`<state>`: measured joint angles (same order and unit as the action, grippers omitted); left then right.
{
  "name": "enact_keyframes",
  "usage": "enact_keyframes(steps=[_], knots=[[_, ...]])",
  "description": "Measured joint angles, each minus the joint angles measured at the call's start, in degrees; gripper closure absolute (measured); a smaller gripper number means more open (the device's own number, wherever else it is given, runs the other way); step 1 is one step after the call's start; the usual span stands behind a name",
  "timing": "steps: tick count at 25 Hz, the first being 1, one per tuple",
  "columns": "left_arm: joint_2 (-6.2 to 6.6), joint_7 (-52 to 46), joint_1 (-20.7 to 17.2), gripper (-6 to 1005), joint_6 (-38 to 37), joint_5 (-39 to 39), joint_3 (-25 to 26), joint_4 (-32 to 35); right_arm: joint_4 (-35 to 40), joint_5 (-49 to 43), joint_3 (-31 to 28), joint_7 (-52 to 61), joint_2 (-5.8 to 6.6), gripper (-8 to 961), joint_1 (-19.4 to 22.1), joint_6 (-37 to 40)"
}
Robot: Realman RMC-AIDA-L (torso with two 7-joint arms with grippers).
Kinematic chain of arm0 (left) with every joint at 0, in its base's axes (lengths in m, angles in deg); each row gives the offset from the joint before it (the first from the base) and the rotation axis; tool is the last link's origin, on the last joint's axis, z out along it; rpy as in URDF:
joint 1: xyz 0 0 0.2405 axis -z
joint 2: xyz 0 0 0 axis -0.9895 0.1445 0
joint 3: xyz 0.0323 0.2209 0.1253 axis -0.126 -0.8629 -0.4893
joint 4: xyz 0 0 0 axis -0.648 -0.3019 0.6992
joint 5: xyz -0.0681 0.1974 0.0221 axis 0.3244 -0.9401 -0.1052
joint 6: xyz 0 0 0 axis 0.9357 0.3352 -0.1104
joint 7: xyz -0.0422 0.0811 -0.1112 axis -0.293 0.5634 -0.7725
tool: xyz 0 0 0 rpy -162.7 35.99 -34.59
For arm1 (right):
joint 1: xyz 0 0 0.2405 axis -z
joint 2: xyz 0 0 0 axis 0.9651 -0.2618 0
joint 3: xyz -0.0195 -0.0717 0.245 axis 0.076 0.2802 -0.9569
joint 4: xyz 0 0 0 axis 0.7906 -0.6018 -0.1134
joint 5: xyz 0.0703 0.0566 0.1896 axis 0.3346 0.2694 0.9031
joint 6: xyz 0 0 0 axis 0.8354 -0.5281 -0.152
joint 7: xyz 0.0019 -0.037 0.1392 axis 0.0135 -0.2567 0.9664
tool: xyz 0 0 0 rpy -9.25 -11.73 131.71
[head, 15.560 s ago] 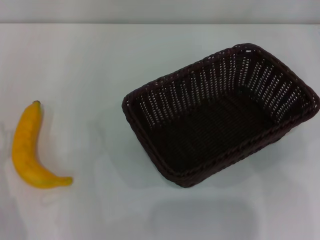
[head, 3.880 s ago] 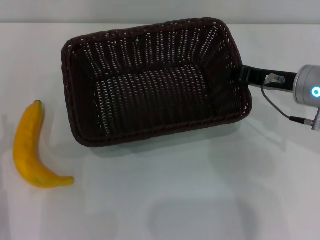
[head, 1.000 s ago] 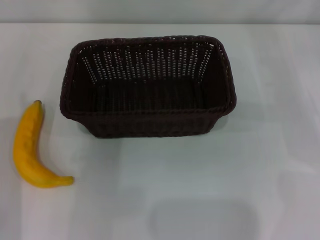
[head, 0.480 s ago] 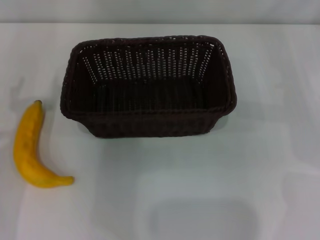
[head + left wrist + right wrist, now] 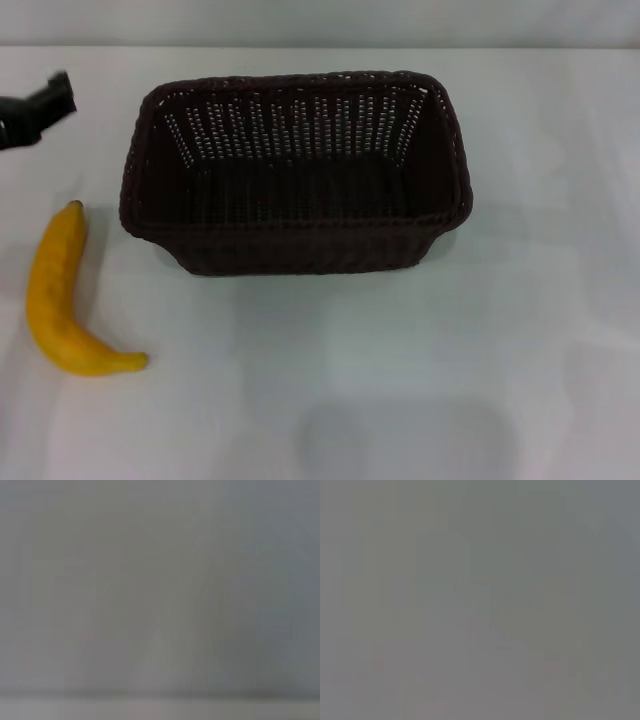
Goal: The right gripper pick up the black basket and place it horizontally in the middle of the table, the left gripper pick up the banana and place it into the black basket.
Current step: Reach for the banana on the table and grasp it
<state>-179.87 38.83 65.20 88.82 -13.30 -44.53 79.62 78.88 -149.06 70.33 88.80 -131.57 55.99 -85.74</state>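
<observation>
My left gripper is moving toward the banana's body (image 5: 52,290) and should go on until its fingers are over the banana's body before it stops, because the yellow banana lies clear of the black basket.
The black basket (image 5: 296,170) stands lengthwise across the middle of the white table (image 5: 420,360), open side up and empty. The yellow banana (image 5: 62,296) lies on the table at the left, apart from the basket, dark tip pointing away from me. My left gripper (image 5: 40,108) shows as a black tip at the far left edge, above the table beyond the banana's tip and left of the basket. Both wrist views show only a grey blur. My right gripper is out of view.
A pale wall band runs along the table's far edge (image 5: 320,45). Bare white tabletop surrounds the basket in front and to the right.
The left gripper has come into the head view at the upper left edge. Basket and banana have not moved in the last second.
</observation>
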Motion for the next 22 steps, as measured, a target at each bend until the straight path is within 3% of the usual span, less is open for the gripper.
enact_keyframes(steps=[6, 8, 17, 19, 22], knots=[[0.12, -7.05, 7.61, 123, 20.44, -0.13, 6.9, 0.35, 0.51, -0.03, 0.02, -0.01, 0.0, 231, 0.07, 0.05], [0.1, -7.75, 8.85, 124, 24.03, -0.44, 7.81, 0.43, 0.76, -0.06, 0.02, -0.01, 0.0, 231, 0.07, 0.05], [0.12, -9.43, 8.98, 129, 26.78, -0.42, 9.27, -0.13, 1.48, -0.09, 0.01, -0.02, 0.35, 231, -0.06, 0.04], [0.13, -9.56, 9.37, 286, 27.61, -0.12, 9.75, -0.52, 1.59, -0.09, 0.01, -0.02, 0.38, 231, -0.13, 0.04], [0.14, -9.62, 9.59, 302, 28.19, 0.07, 9.89, -0.73, 2.03, -0.21, 0.01, -0.02, 0.56, 231, -0.13, 0.04]])
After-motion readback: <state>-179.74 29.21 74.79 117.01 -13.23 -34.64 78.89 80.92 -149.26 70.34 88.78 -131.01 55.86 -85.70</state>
